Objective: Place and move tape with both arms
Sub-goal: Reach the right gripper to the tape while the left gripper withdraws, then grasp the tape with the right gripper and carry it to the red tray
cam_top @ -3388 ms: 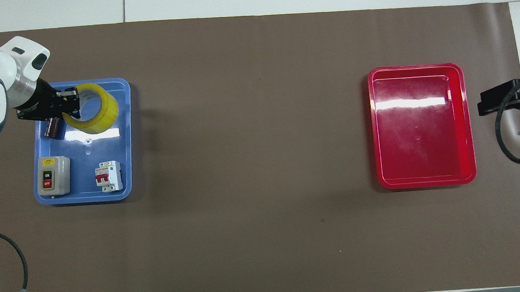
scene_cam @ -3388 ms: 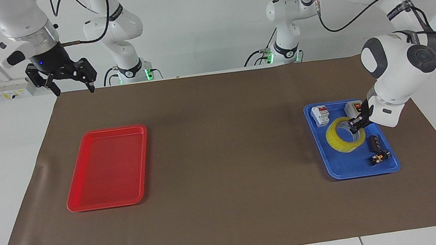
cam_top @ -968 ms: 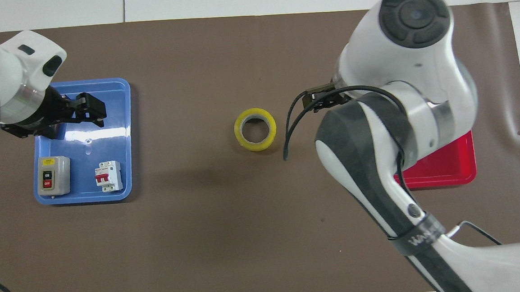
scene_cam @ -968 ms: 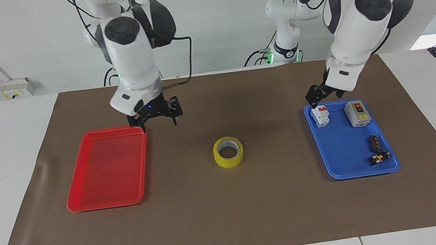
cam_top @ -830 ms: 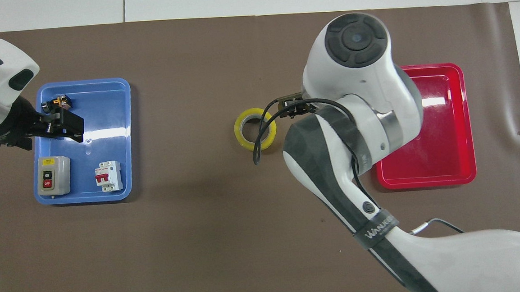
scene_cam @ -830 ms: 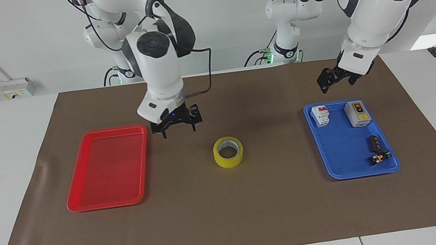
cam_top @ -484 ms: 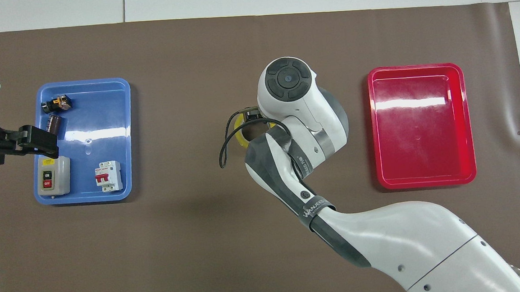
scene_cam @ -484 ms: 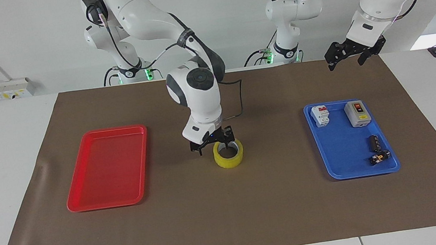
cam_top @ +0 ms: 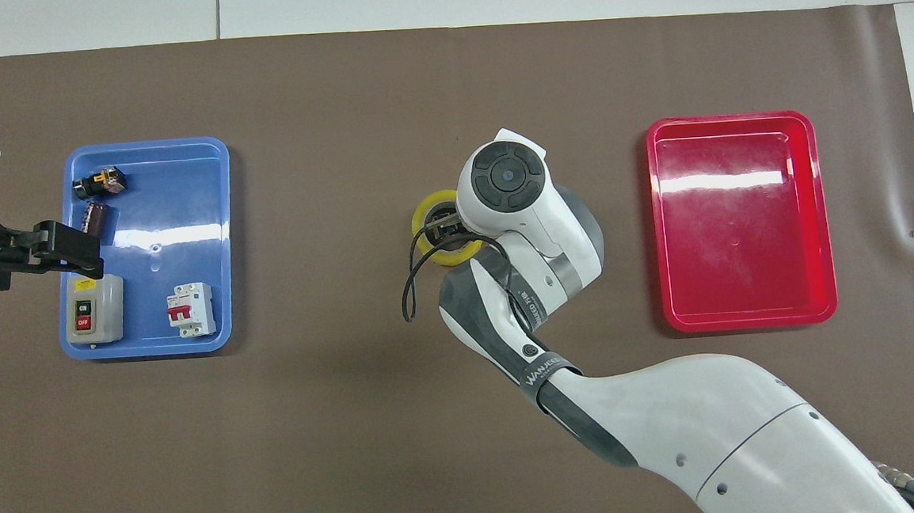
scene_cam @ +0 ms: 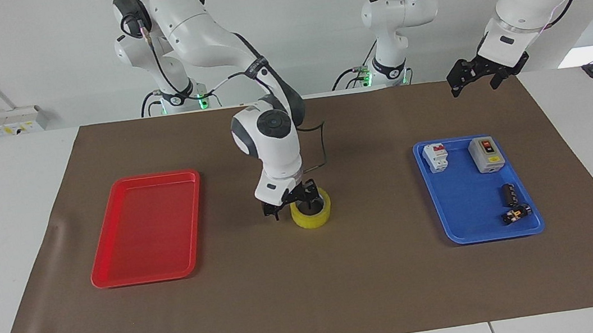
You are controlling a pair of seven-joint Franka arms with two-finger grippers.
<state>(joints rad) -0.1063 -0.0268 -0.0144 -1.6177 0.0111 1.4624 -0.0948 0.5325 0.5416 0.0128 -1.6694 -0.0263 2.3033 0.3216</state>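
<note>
The yellow tape is midway on the mat point(scene_cam: 314, 221) and my left gripper is far from the red tray, so my right gripper should move the tape into that tray point(cam_top: 738, 229).
The yellow tape point(scene_cam: 314, 218) lies flat on the brown mat, midway between the two trays. My right gripper point(scene_cam: 291, 208) is down at it, open, one finger inside the ring and the other outside the wall on the red tray's side. In the overhead view the right arm's wrist covers only part of the tape point(cam_top: 426, 238) and hides the fingers. Raised and open with nothing in it, my left gripper point(scene_cam: 474, 79) hangs over the mat at the blue tray's edge point(cam_top: 80, 249).
A red tray point(scene_cam: 153, 176) lies bare toward the right arm's end. The blue tray point(scene_cam: 494, 235) toward the left arm's end holds a grey switch box point(scene_cam: 486, 154), a white circuit breaker point(scene_cam: 435, 157) and two small dark parts point(scene_cam: 509, 194).
My right gripper swept from beside the red tray to the tape and came down around its wall. My left gripper rose away from the blue tray, then held still.
</note>
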